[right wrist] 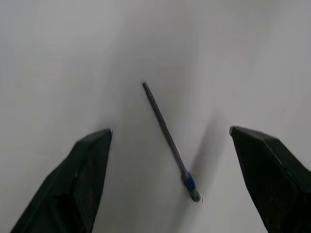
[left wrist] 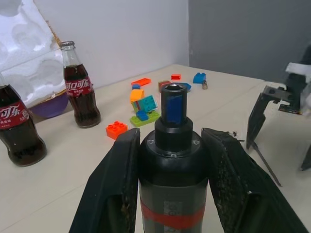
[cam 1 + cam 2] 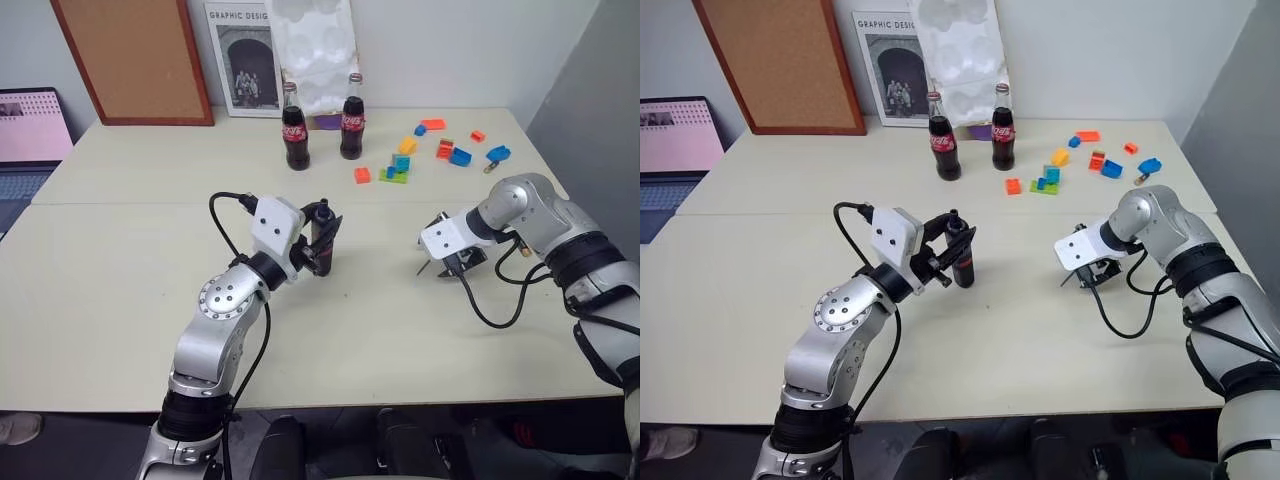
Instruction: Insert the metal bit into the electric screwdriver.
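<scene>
The metal bit (image 1: 177,157) is a long thin rod (image 1: 157,111), so it will tip in my right gripper when I push it into the electric screwdriver.
The electric screwdriver (image 3: 322,243), black with a red band (image 2: 172,219), stands upright above the middle of the table, nose up, and my left gripper (image 3: 326,232) is shut on its body. In the left wrist view its fingers (image 2: 116,179) press on both sides of the barrel. To the right, my right gripper (image 3: 455,263) points steeply down at the table and is open. The metal bit (image 1: 167,138), a thin dark rod, lies flat on the tabletop between the spread fingers (image 1: 82,170), touching neither. It is also seen under that gripper as the bit (image 2: 266,166).
Two cola bottles (image 3: 294,132) (image 3: 351,126) stand at the back centre. Several coloured toy bricks (image 3: 398,168) are scattered at the back right. A poster and a cork board (image 3: 135,55) lean on the wall, and a laptop (image 3: 30,135) sits far left. A black cable (image 3: 490,305) loops beside my right arm.
</scene>
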Controlling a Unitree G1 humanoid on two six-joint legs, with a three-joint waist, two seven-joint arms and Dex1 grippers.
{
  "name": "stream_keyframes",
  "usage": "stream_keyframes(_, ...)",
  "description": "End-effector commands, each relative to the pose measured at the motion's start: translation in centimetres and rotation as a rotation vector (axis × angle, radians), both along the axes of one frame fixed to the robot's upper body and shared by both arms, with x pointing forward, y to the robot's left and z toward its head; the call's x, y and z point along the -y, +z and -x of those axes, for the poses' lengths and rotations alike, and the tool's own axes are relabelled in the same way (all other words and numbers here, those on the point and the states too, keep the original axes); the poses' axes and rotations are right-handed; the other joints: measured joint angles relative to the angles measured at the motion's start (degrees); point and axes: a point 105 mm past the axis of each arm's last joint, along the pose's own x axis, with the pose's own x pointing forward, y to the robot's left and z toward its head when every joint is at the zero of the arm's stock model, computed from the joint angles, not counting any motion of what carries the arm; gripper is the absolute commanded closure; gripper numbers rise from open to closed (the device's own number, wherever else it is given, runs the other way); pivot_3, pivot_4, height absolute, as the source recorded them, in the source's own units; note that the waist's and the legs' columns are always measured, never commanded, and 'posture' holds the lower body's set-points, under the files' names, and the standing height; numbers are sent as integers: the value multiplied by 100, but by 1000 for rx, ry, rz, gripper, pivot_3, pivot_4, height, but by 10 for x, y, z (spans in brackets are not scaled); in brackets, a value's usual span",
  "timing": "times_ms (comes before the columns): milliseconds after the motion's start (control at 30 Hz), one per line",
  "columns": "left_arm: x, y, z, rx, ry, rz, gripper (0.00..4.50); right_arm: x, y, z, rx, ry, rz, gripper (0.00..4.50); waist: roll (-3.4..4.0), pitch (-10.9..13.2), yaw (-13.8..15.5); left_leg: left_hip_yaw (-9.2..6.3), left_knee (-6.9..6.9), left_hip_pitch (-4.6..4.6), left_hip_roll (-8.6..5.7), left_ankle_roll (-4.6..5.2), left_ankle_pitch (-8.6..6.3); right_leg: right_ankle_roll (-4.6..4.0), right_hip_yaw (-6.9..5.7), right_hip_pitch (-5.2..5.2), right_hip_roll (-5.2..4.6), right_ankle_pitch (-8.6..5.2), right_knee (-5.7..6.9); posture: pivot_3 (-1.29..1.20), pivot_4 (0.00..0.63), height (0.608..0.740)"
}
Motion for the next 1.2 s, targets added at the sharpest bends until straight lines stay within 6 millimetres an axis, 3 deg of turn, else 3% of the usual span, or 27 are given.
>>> stream_keyframes(33,4,-4,1,-8,-4,1,2871,7,3,-12,77,56,123,619,0,0,8,-2,0,-1,0,0,0,0,-2,0,0,0,1,0,150,740)
stream_keyframes(300,5,-6,1,-7,-1,-2,2871,-2,-2,-17,125,193,269,2344,1,0,-1,-3,2,6,-1,0,0,-1,0,2,0,0,9,0,150,740)
stream_keyframes(633,5,-7,1,2,5,-14,2871,-12,2,-23,201,284,296,4479,3,-1,-85,-1,-1,19,0,0,0,-3,3,8,1,0,17,0,150,740)
stream_keyframes(900,3,-6,0,12,5,-30,2871,-15,6,-8,108,272,139,4500,4,0,-107,-4,-2,17,0,0,0,-2,2,8,1,0,17,0,150,740)
stream_keyframes(1200,3,5,-3,45,-20,-41,2872,-45,44,30,-132,136,-418,4500,9,3,-97,-14,-1,15,1,0,0,-1,-4,12,1,0,17,0,150,740)
